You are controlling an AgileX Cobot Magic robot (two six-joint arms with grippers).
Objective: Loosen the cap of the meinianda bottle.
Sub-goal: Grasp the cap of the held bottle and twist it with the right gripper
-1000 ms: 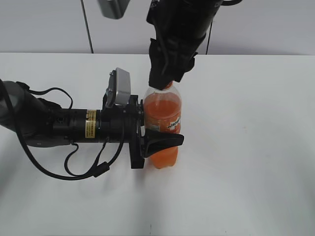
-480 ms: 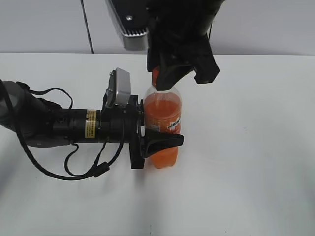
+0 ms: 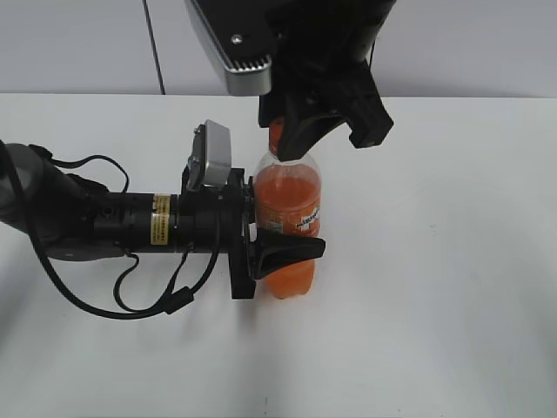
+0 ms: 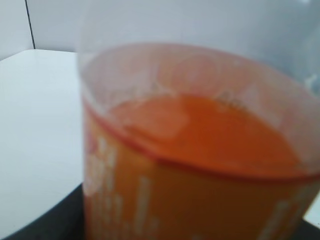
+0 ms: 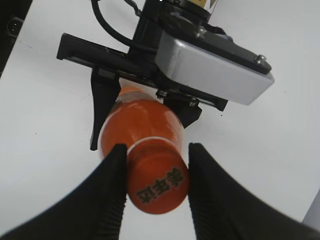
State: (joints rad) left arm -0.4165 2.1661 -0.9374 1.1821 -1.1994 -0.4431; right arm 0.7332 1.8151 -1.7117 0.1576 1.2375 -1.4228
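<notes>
Next, I open my right gripper, lift it clear and turn it back before it grips the cap's sides (image 3: 276,135) to twist further, because it is turned far round on the orange cap (image 5: 158,176).
The meinianda bottle (image 3: 291,205) stands upright on the white table, nearly full of orange drink. My left gripper (image 3: 300,237) comes in from the left and is shut on the bottle's waist; one black finger (image 3: 291,249) crosses its front. In the left wrist view the bottle (image 4: 190,150) fills the frame, blurred. From above, my right gripper (image 5: 156,150) is shut on the orange cap (image 5: 157,182), with a black finger pressed against each side of it. The cap (image 3: 276,138) barely shows under the right arm in the exterior view.
The left arm (image 3: 104,222) with its cables lies across the table's left half. The table (image 3: 452,261) is bare white on the right and in front. A grey wall stands behind it.
My right wrist has turned about the cap, swinging its grey camera housing into view at the upper left. The bottle and the left gripper have stayed put.
</notes>
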